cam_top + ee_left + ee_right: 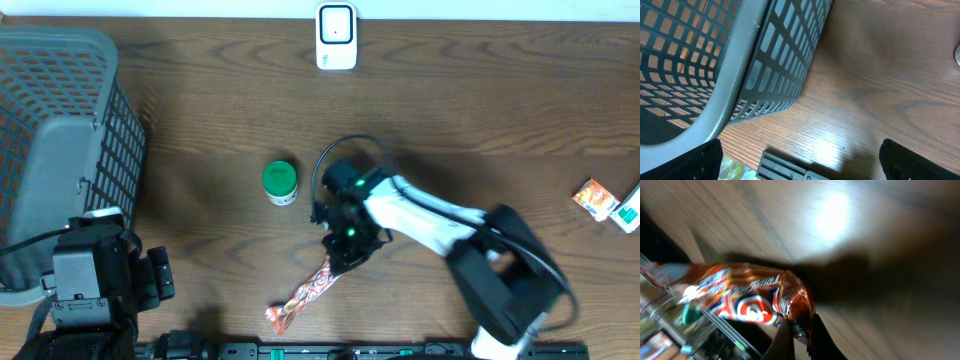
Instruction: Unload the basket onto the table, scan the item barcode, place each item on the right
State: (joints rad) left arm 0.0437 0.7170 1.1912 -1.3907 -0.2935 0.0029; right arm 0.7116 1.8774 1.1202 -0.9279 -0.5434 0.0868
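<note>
The wrapper's brand side (pixel 300 299) faces up, so before scanning my right gripper should flip the wrapper, lay it near the green-lidded can (pixel 280 182) and grab the wrapper's far end.
The item is a long red-and-orange snack wrapper (pixel 305 293) held up off the table by my right gripper, near the front edge. My right gripper (pixel 343 255) is shut on one end. In the right wrist view the two dark fingertips (pixel 785 340) pinch the crinkled wrapper end (pixel 797 302), and the printed wrapper (pixel 740 297) stretches away to the left. No barcode shows. The white scanner (pixel 336 36) stands at the table's far edge, well away from the wrapper. My left gripper (pixel 150 278) sits at the front left beside the basket, open and holding nothing (pixel 802 157).
A grey mesh basket (pixel 60 150) fills the left side, its wall close in the left wrist view (pixel 765 75). A green-lidded can (pixel 280 182) stands just left of my right arm. Two small packets (pixel 596 198) lie at the right edge. A black rail (pixel 790 167) runs along the front.
</note>
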